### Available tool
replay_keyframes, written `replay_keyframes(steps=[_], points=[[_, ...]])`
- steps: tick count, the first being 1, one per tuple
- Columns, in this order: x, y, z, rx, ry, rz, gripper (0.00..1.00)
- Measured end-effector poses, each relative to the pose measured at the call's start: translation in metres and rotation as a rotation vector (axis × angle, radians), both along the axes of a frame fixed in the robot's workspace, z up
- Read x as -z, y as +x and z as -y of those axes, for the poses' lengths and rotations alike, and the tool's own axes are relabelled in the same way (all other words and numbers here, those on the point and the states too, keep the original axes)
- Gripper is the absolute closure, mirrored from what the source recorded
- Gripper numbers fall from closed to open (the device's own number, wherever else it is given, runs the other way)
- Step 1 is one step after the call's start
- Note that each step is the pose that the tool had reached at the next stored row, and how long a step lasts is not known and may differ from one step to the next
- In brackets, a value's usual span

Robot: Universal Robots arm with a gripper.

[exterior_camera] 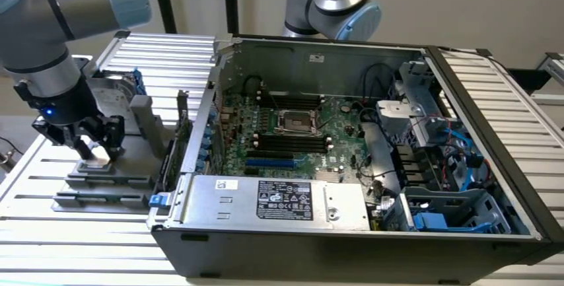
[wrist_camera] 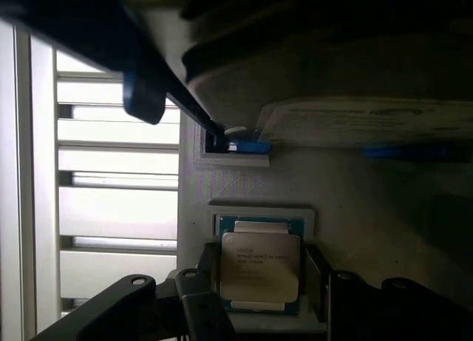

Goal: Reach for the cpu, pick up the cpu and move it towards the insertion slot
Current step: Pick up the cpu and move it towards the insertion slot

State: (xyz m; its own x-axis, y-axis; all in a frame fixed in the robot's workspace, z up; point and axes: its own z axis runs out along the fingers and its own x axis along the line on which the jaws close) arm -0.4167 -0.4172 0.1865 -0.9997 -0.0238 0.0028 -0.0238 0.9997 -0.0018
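Note:
The cpu's green border [wrist_camera: 296, 227] is uncovered inside the holder's hollow. The cpu will come loose and the holder will stay behind when I lift the cpu.
The cpu [exterior_camera: 96, 162] lies flat in a recess of a grey holder [exterior_camera: 110, 181] on the slatted table, at the exterior view's left. In the wrist view the cpu [wrist_camera: 260, 265] shows its silver top with printed text and a green border. My gripper [exterior_camera: 97, 156] is lowered over it and closed on it. Its dark fingers [wrist_camera: 207, 273] touch two opposite sides of the chip [wrist_camera: 262, 274]. The insertion slot [exterior_camera: 295, 122], a silvery square frame with a dark centre, sits on the motherboard inside the open computer case, well towards the exterior view's right of the gripper.
An upright silver hard drive with a blue frame [exterior_camera: 123, 91] stands just behind the holder. The case wall [exterior_camera: 189, 141] rises between the holder and the motherboard. Black memory slots [exterior_camera: 286, 144] flank the socket. A second arm [exterior_camera: 335, 2] hangs behind the case.

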Motion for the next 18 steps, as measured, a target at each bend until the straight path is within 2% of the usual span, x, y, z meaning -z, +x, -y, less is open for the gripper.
replay_keyframes(steps=[12,18], points=[[0.0001,0.0,0.0,0.0,0.0002,-0.0015,0.45],[-0.012,0.001,0.0,0.0,0.0,-0.0072,0.46]])
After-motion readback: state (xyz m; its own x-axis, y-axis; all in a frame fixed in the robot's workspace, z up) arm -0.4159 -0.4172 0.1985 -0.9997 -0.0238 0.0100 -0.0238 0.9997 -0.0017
